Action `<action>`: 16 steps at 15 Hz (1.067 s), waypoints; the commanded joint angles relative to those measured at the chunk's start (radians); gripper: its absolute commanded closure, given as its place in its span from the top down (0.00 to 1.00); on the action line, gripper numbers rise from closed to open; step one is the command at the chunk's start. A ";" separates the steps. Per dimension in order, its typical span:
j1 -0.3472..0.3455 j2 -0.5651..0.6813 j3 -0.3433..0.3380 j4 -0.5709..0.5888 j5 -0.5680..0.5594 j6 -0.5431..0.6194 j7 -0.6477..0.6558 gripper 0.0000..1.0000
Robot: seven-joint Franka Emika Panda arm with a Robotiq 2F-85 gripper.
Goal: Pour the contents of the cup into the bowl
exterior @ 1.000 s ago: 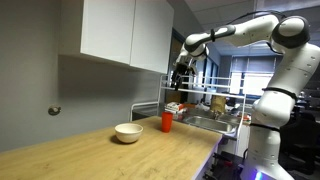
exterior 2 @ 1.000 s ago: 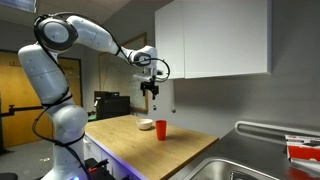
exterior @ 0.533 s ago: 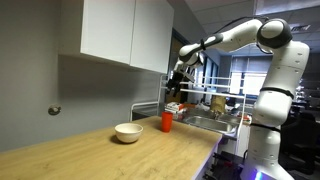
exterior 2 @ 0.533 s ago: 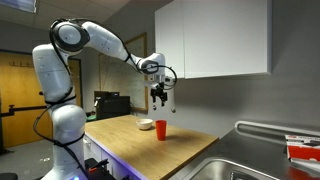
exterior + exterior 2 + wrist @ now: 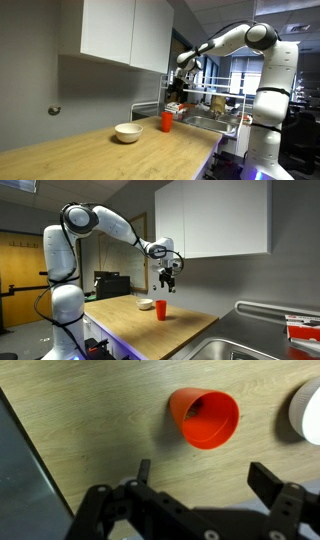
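Note:
My open gripper should go on going down until its fingers are on both sides of the cup's rim (image 5: 185, 428) and then close, because the red-orange cup (image 5: 161, 312) stands upright and clear of the bowl.
The red-orange cup (image 5: 167, 121) stands upright on the wooden counter in both exterior views (image 5: 160, 311). In the wrist view the cup (image 5: 204, 417) is seen from above, its inside dark at one spot. The cream-white bowl (image 5: 128, 132) sits beside it on the counter (image 5: 146, 304); only its edge (image 5: 308, 412) shows in the wrist view. My gripper (image 5: 181, 87) hangs in the air above the cup (image 5: 167, 280). It is open and empty, its two fingers (image 5: 205, 482) spread wide well above the cup's rim.
White wall cabinets (image 5: 120, 30) hang above the counter. A steel sink (image 5: 245, 345) lies at the counter's end, with a dish rack holding items (image 5: 215, 103) behind it. The counter's front edge (image 5: 205, 160) is near the robot base.
The gripper has moved along the counter toward the cup and come lower, now hanging over it. Cup and bowl have not moved.

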 commanded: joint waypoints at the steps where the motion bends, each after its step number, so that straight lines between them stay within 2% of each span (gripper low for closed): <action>1: -0.016 0.050 0.002 0.041 -0.012 -0.013 0.042 1.00; 16: -0.030 0.207 0.008 0.078 -0.048 -0.022 0.073 1.00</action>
